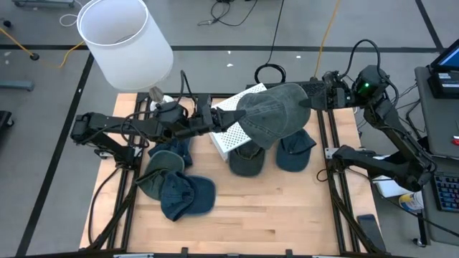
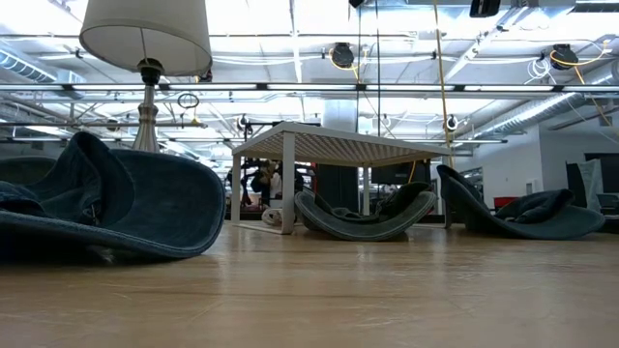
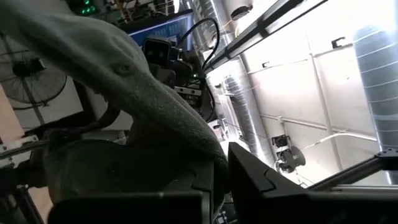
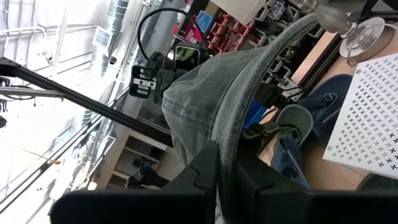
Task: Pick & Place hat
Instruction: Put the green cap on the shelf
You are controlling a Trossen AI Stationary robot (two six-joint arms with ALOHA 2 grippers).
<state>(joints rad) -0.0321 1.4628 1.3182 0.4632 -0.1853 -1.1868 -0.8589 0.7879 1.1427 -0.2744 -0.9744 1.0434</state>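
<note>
The robot's two grippers are pinching the hat in the air, so next the right gripper lets go of the hat's rim (image 4: 231, 127) before the left gripper puts the hat onto the white stand (image 1: 228, 136).
A grey-green denim hat (image 1: 278, 111) hangs in the air between my two grippers, above the white perforated stand (image 1: 233, 129). My left gripper (image 1: 231, 118) is at the hat's left edge and is shut on it. My right gripper (image 1: 313, 100) is at its far-right edge, also shut on it. The hat takes up part of the left wrist view (image 3: 124, 93) and the right wrist view (image 4: 217, 87). The low view shows neither the held hat nor a gripper. My left gripper (image 3: 219, 180) pinches the hat's edge (image 3: 208, 149) between its two fingers, coming level from the table's left. The hat is lifted clear and spreads away from the fingers toward the other arm. My right gripper (image 4: 227, 177) pinches the hat's stitched rim (image 4: 227, 140) between its two fingers, coming about level from the table's right. The rim runs along the fingers and away toward the left arm. The hat is clear of the table.
Several other hats lie on the table: blue ones (image 1: 188, 197) (image 1: 295, 154) and green ones (image 1: 247, 161) (image 1: 152, 183). A white-shaded lamp (image 1: 125, 39) stands at the far left corner. The near edge of the wooden table (image 1: 272, 222) is bare.
</note>
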